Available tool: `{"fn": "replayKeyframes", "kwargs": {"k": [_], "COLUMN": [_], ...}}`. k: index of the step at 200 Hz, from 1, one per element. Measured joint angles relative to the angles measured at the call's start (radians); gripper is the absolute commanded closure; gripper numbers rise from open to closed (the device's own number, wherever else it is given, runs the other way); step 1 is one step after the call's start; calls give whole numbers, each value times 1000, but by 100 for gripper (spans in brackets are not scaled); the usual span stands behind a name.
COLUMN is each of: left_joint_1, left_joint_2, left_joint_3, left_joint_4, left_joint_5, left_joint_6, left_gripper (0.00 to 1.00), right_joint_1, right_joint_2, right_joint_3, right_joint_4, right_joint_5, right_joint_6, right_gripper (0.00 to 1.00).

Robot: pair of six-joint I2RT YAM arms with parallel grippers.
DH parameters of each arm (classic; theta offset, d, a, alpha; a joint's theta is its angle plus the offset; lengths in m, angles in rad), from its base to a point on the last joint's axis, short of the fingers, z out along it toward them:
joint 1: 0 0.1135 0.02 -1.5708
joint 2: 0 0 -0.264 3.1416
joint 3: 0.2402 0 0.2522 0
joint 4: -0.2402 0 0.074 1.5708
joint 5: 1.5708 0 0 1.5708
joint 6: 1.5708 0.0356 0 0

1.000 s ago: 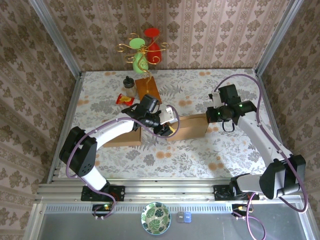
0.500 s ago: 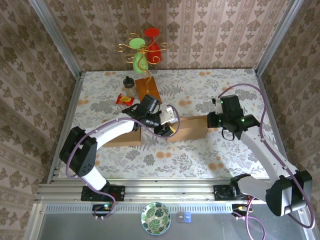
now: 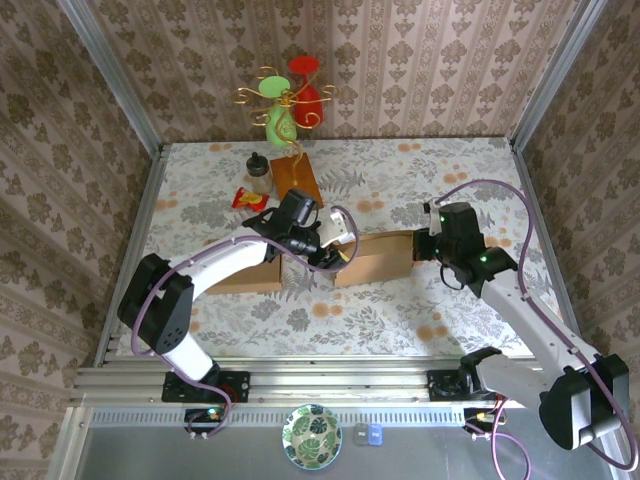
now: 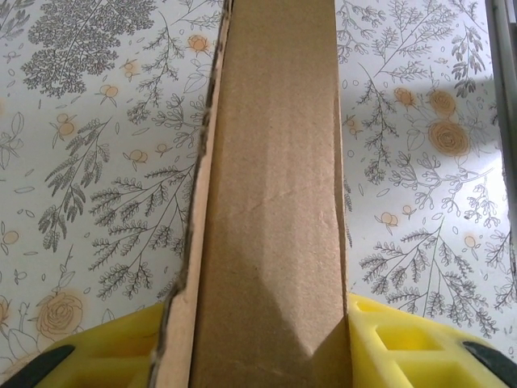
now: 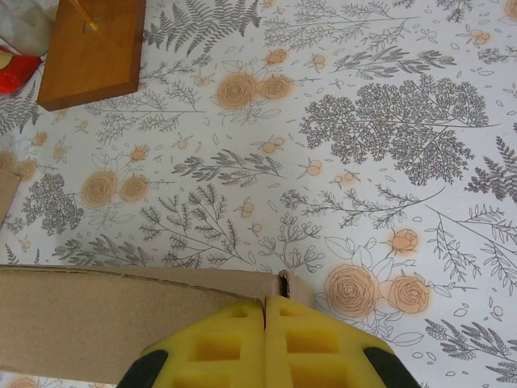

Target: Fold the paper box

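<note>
I should open my left gripper, back off and pinch the end flap by its edge, since the gripper straddles both long sides of the paper box (image 4: 271,307).
The brown paper box (image 3: 378,257) lies across the middle of the flowered table (image 3: 400,180). My left gripper (image 3: 338,252) is shut on its left end. In the left wrist view the cardboard (image 4: 271,202) runs away from me as a long strip between the yellow fingers (image 4: 404,343), which press on both sides; the left gripper (image 4: 257,356) clamps it. My right gripper (image 3: 427,245) sits at the box's right end. Its yellow pads (image 5: 234,347) are pressed together, the right gripper (image 5: 266,303) pinching the cardboard's thin wall between them.
A second flat cardboard piece (image 3: 248,276) lies under the left arm. At the back stand a wire ornament on a wooden base (image 3: 295,180), a small bottle (image 3: 259,172) and a red packet (image 3: 248,199). The wooden base (image 5: 93,48) shows far left in the right wrist view.
The right arm has swung its wrist nearer and lower, staying at the box's right end. The left gripper has kept its hold on the box's left end.
</note>
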Motion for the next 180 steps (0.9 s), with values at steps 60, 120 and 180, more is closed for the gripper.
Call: {"fn": "replayKeyframes", "kwargs": {"k": [60,120,180], "left_joint_1": [10,0,7], "left_joint_2": [-69,-145,-316], "left_joint_3": [-55,-148,-213], "left_joint_4": [31,105,146], "left_joint_5": [-84,-264,-377], "left_joint_6": [-106,-196,-330], "left_gripper": [39,19,34], "right_joint_1": [52,100,148], "right_joint_2": [-25,-77,-77], "right_joint_3": [-11,-40,-40], "right_joint_4": [-14,-35,-39], "right_joint_5": [79,163,227], "right_joint_6": [8,38,65], "right_gripper": [100,100,100]}}
